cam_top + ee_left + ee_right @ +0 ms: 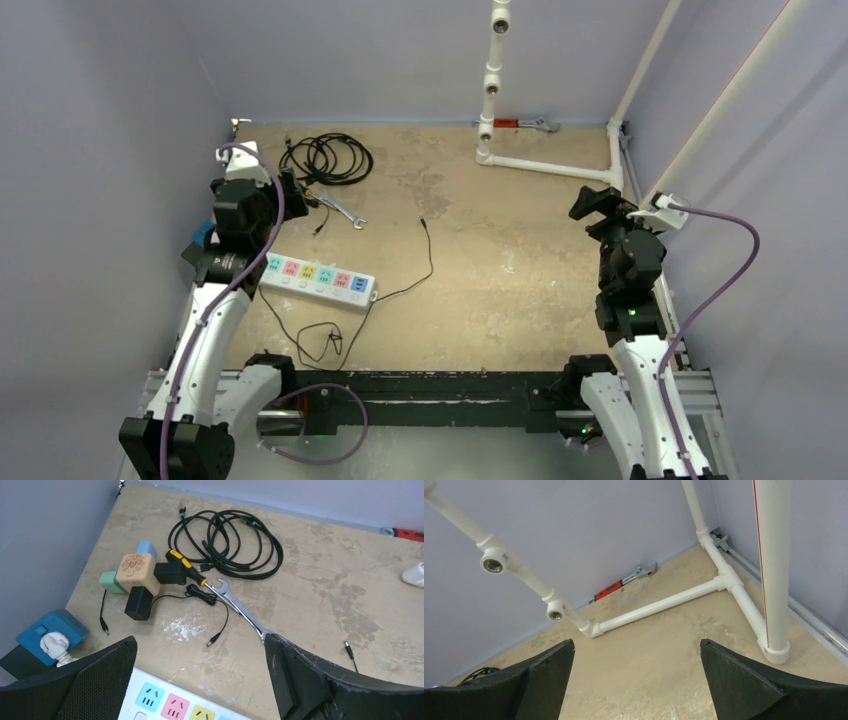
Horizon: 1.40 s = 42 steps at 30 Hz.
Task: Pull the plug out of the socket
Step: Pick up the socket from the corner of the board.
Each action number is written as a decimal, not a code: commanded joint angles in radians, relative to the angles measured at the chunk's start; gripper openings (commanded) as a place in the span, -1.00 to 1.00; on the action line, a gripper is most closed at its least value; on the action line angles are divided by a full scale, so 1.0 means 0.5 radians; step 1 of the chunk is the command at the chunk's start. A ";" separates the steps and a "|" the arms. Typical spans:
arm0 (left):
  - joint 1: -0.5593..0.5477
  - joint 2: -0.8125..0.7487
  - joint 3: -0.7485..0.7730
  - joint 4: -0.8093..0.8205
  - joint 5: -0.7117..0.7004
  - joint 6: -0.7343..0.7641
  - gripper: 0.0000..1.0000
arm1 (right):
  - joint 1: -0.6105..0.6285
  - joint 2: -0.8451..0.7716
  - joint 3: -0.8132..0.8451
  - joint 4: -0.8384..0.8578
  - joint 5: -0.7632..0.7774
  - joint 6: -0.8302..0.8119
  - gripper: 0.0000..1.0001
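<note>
My left gripper's open fingers face the near black adapter (139,601) jutting toward them from the beige socket, so I'll go on reaching before they close around its loose end (136,612).
A blue single socket (35,630) with a white plug (54,644) in it sits at the table's left edge, just left of my left gripper's left finger; in the top view the socket (203,236) peeks out beside the left arm. A white power strip (318,278) with coloured outlets lies in front of the left arm, and its near end (170,705) shows between the fingers. My left gripper (200,640) is open and empty above the strip's left end. My right gripper (636,642) is open and empty over bare table at the far right (597,205).
A coiled black cable (230,540), a screwdriver (187,567), a steel wrench (240,607) and a cluster of adapters (135,575) lie beyond the left gripper. A thin black lead (428,250) runs past the strip's right end. A white pipe frame (664,602) and a red-handled wrench (621,585) stand at the back right.
</note>
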 commanded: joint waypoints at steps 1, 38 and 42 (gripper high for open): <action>0.026 0.063 0.060 -0.047 -0.046 -0.031 0.96 | -0.007 -0.029 0.008 0.014 0.026 0.030 0.98; 0.715 1.337 0.490 0.009 0.490 -0.037 0.90 | -0.007 0.043 -0.052 0.138 -0.396 -0.019 0.98; 0.820 1.470 0.509 0.013 0.599 -0.054 0.67 | -0.007 0.057 -0.066 0.167 -0.438 -0.015 0.98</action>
